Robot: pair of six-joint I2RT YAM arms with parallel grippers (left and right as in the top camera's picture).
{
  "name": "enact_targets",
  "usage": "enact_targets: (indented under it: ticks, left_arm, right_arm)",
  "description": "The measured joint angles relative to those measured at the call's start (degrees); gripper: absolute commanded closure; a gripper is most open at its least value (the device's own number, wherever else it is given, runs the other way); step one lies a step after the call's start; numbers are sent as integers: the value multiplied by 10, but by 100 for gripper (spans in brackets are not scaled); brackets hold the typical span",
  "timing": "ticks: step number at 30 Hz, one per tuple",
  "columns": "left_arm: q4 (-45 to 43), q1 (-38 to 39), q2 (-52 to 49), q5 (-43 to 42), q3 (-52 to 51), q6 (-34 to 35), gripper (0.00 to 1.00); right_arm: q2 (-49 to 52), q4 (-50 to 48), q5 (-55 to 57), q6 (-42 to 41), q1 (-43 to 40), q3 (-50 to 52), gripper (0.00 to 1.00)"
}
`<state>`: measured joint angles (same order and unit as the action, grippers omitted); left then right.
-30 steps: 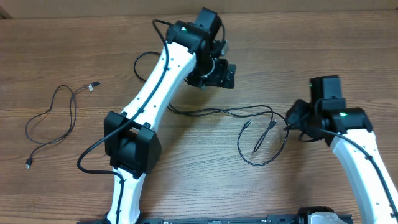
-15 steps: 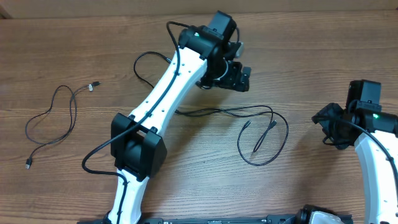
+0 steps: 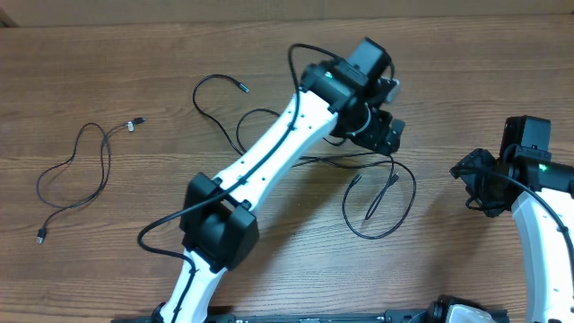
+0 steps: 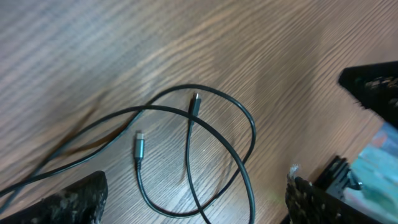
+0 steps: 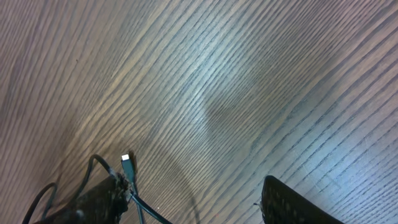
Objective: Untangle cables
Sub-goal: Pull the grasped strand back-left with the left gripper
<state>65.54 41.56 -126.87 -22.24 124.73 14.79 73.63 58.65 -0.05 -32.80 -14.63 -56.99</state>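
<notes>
One cable goes across the top of another cable's loop. My left gripper should grab the upper cable, lift it clear and bring it toward the separate black cable.
One of the thin black cables lies in a loop at mid-table, with two plug ends inside the loop. My left gripper hovers open just above the loop's back edge. In the left wrist view the loop and a silver plug lie on the wood between my open left gripper. Another cable runs back left and passes under the left arm. My right gripper stands open to the right of the loop. A silver-tipped plug and its cord lie on the table, clear of its left finger.
A separate black cable with a silver plug lies at the far left. The left arm stretches diagonally across the middle. The table's far edge runs along the top.
The left arm swung right and came over the loop, uncovering the back-left cable. The right gripper pulled away to the right of the loop and its jaws widened.
</notes>
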Motion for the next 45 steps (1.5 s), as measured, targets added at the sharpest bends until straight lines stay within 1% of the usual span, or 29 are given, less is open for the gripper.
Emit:
enact_targets:
  ticks: [3,6,8,9,10,14,16,22,28,33,40,45]
  left_arm:
    - [-1,11,-23,1,0,0,12]
    - [-12,18,-57,-16,-1,0,14]
    - [-20,20,-79,-39,-6,0,19]
    - [-22,20,-88,-51,-7,0,23]
    - [-24,20,-97,-61,-8,1,41]
    - [-24,20,-108,-78,-12,-1,88]
    - [-25,18,-108,-73,-11,-2,96]
    - [-18,-15,-106,-63,8,-2,96]
    - [-8,-91,-74,-58,41,-2,96]
    - [-20,-176,-4,-59,89,-2,96]
    - [-93,-328,126,-103,174,5,96]
    - [-130,-410,209,-133,196,22,96]
  right_arm:
    - [0,1,0,0,0,0,32]
    - [0,1,0,0,0,0,32]
    - [0,1,0,0,0,0,32]
    - [0,1,0,0,0,0,32]
    - [0,0,0,0,0,0,32]
    - [0,1,0,0,0,0,32]
    - [0,1,0,0,0,0,32]
    - [0,5,0,0,0,0,32]
    - [0,5,0,0,0,0,32]
    - [0,5,0,0,0,0,32]
    - [0,5,0,0,0,0,32]
    - [0,5,0,0,0,0,32]
